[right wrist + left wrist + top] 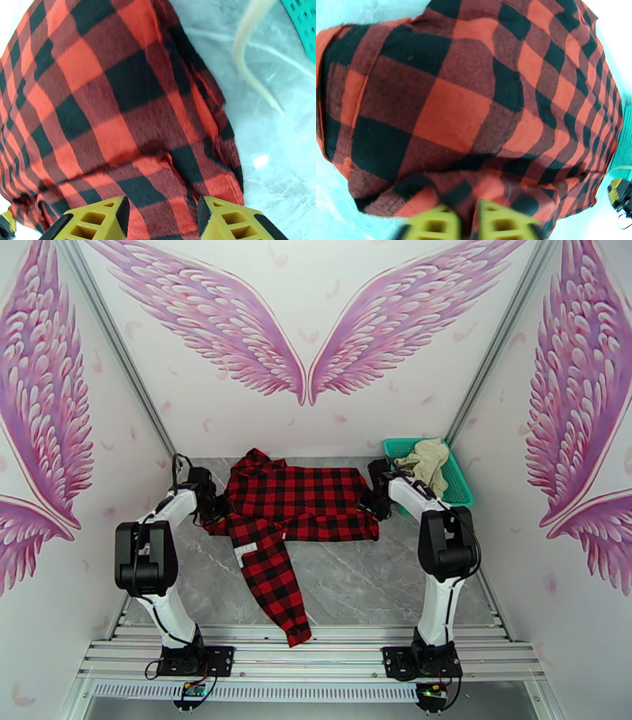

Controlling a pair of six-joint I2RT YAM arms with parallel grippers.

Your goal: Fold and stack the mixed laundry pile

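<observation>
The labelled sleeve stretches off the shirt's body toward the front edge, so next my right gripper grabs the cuff and folds the sleeve over the body first.
The red-and-black check shirt (304,500) lies spread across the back of the table, one sleeve with a white label (245,553) trailing toward the front edge. My left gripper (215,512) is at the shirt's left edge. In the left wrist view its yellow fingers (430,225) stand close together with a fold of the check cloth (446,114) pinched between them. My right gripper (371,506) is at the shirt's right edge. Its fingers (233,221) are wide apart, straddling the check cloth (118,110). The cream garment (429,459) lies crumpled in the basket.
A teal mesh basket (460,486) stands at the back right corner, just beyond my right arm. A cream strip (252,59) lies on the marble beside the basket's edge (304,23). Walls close in the table on three sides. Bare marble (371,579) stretches in front of the shirt.
</observation>
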